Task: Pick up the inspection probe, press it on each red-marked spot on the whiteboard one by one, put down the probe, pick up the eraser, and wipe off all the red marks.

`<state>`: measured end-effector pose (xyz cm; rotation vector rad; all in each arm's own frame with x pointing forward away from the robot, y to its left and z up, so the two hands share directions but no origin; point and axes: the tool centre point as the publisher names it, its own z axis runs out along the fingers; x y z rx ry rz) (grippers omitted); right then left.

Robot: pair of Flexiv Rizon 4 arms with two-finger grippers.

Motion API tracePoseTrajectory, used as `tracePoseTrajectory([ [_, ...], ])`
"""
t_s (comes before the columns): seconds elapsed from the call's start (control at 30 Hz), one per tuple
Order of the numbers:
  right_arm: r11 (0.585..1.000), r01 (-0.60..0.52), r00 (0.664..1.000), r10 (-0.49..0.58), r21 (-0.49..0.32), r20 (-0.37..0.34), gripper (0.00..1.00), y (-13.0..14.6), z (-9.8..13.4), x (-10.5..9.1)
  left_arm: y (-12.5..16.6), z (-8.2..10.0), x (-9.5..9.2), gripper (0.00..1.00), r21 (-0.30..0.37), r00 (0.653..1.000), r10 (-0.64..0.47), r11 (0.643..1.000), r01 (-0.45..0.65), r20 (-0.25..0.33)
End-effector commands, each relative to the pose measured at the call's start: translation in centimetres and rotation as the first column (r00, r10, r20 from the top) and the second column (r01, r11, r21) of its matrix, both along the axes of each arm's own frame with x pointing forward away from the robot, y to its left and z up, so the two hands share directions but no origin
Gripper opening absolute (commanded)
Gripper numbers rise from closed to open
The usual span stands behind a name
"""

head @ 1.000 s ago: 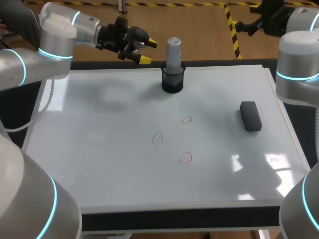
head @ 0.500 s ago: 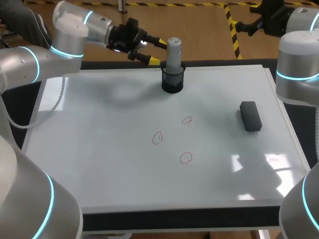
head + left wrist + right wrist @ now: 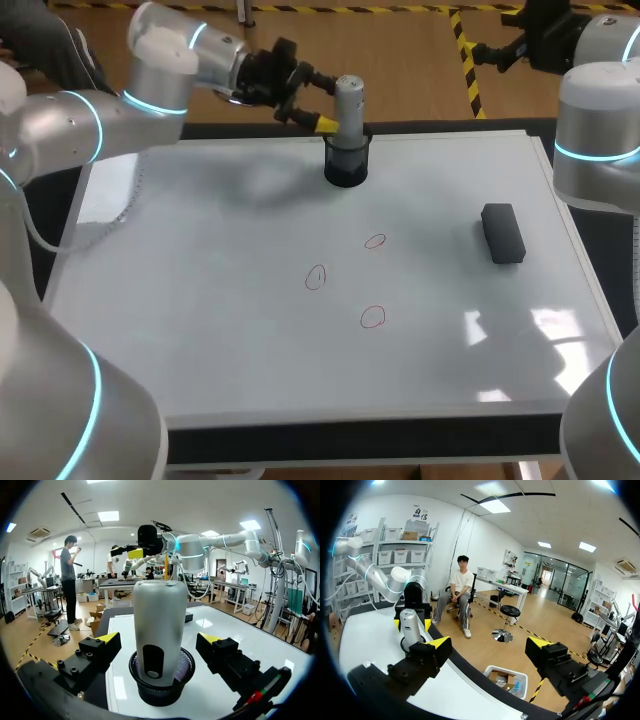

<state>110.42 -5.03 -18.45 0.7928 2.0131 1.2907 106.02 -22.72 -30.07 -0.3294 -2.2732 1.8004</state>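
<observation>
I expect the inspection probe (image 3: 349, 108) to slide straight out when I lift it and to leave the mesh cup standing, because a gap shows inside the cup's rim (image 3: 186, 666).
The inspection probe (image 3: 348, 100), a grey cylinder, stands upright in a black mesh cup (image 3: 347, 168) at the back of the whiteboard (image 3: 200, 300). My left gripper (image 3: 325, 98) is open just left of the probe. In the left wrist view the probe (image 3: 159, 615) stands between the fingers of that gripper (image 3: 159, 638), with a gap on each side. Three red circles (image 3: 375, 241) (image 3: 316, 276) (image 3: 372, 317) are drawn mid-board. The black eraser (image 3: 503, 233) lies at the right. My right gripper (image 3: 487, 647) is open and holds nothing, out past the board's far right edge.
The right arm (image 3: 598, 120) rises beside the board's right edge. The mesh cup (image 3: 161, 690) sits close to the board's back edge. From the right wrist view the probe (image 3: 410, 625) shows far off across the board.
The left gripper has travelled right along the back edge. It stood left of the cup; now its open fingers are on either side of the probe. The right arm has not moved.
</observation>
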Motion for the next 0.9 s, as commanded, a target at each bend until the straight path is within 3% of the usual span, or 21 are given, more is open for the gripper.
tracePoseTrajectory([
  [0.03, 1.0, 0.0, 1.0, 0.0, 0.0, 0.0, 1.0, 0.0, 0.0, 0.0, -0.3, -1.0, 0.8, 1.0, -0.019, 0.951, -0.303, 0.953, 0.302, -0.068],
  [0.9, 1.0, 0.0, 1.0, 0.0, 0.0, 0.0, 1.0, 0.0, 0.0, 0.0, -2.0, -1.6, 0.6, 0.97, -0.026, 0.937, -0.343, 0.939, 0.342, -0.071],
])
